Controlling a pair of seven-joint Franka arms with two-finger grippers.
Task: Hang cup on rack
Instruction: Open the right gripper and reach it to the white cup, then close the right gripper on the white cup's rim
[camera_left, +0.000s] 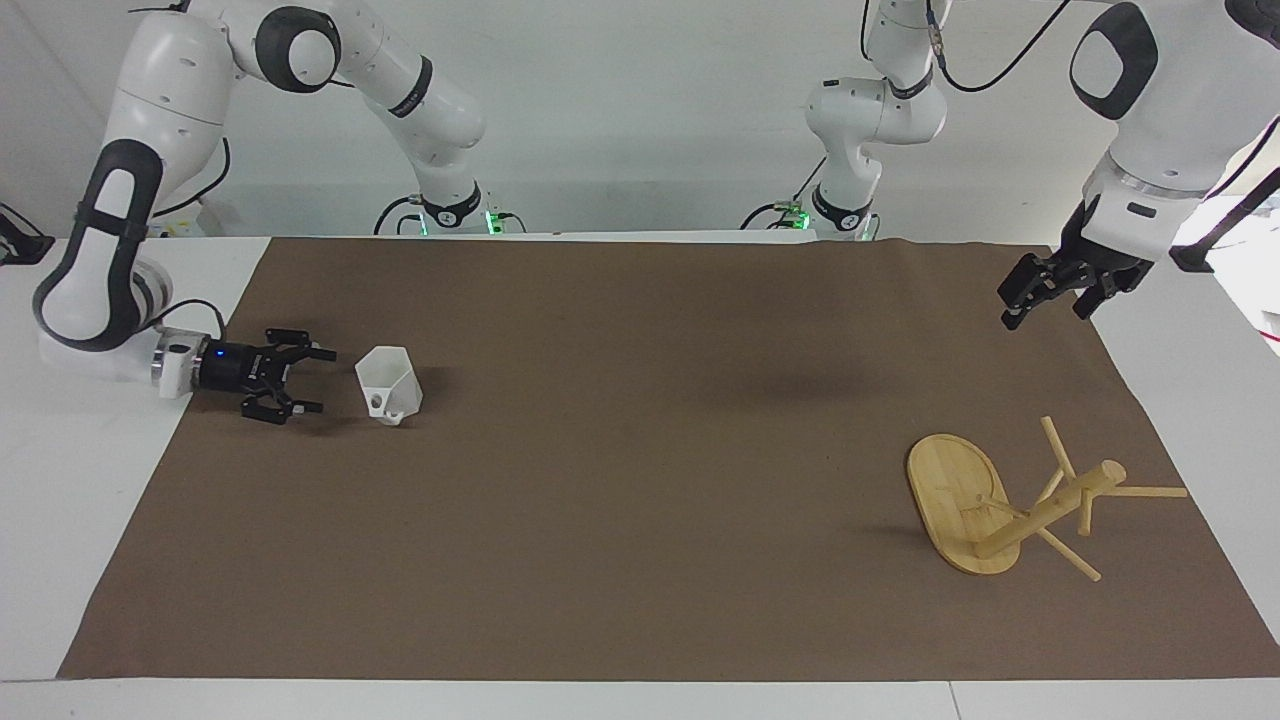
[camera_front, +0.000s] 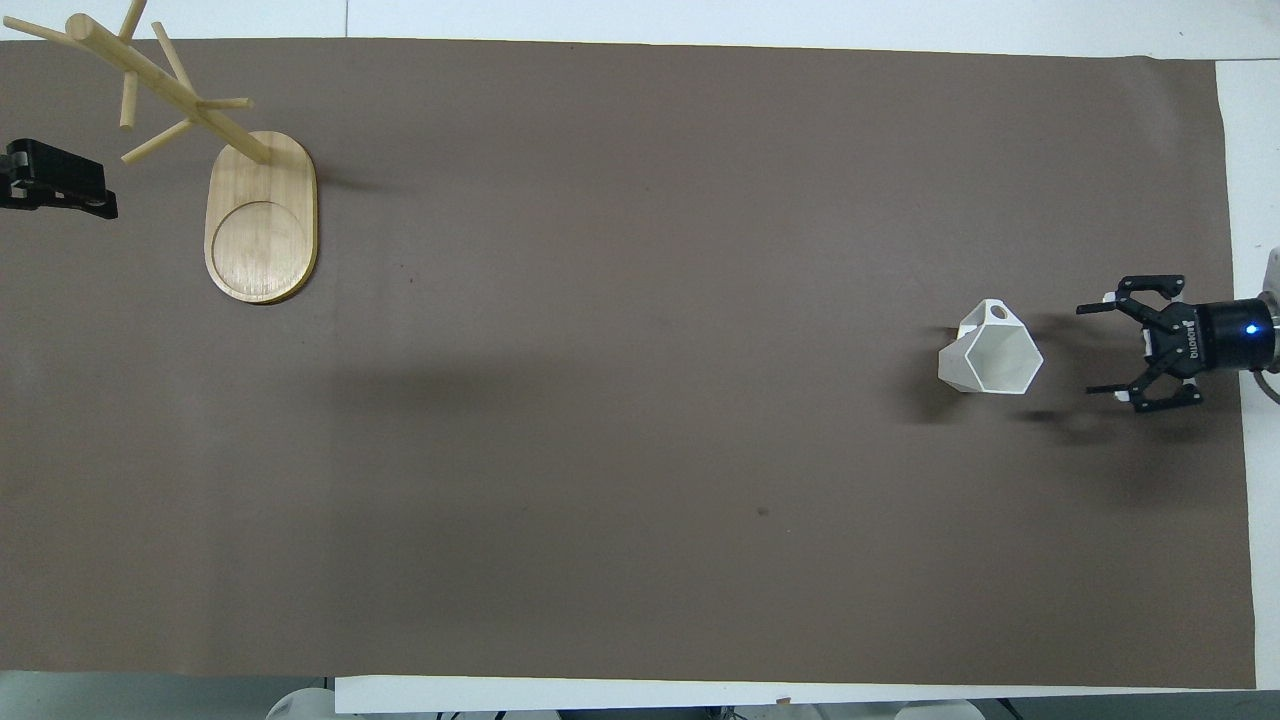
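Note:
The rack (camera_front: 180, 98) stands by my left gripper, far from the white cup, so my right gripper should take the cup (camera_front: 991, 349) and hand it to my left gripper.
The white faceted cup (camera_left: 388, 385) stands upright on the brown mat, at the right arm's end; in the overhead view (camera_front: 990, 355) its handle with the hole points away from the robots. My right gripper (camera_left: 322, 380) is open and level, low over the mat, beside the cup and a short gap from it; it also shows in the overhead view (camera_front: 1088, 350). The bamboo rack (camera_left: 1050, 510) stands on its oval base (camera_left: 950, 490) at the left arm's end, also seen from overhead (camera_front: 170, 90). My left gripper (camera_left: 1042, 312) (camera_front: 100, 197) is open and empty, up over the mat's edge beside the rack.
The brown mat (camera_left: 640, 480) covers most of the white table (camera_left: 80, 480). The rack's thin pegs (camera_left: 1150, 491) stick out toward the mat's edge at the left arm's end.

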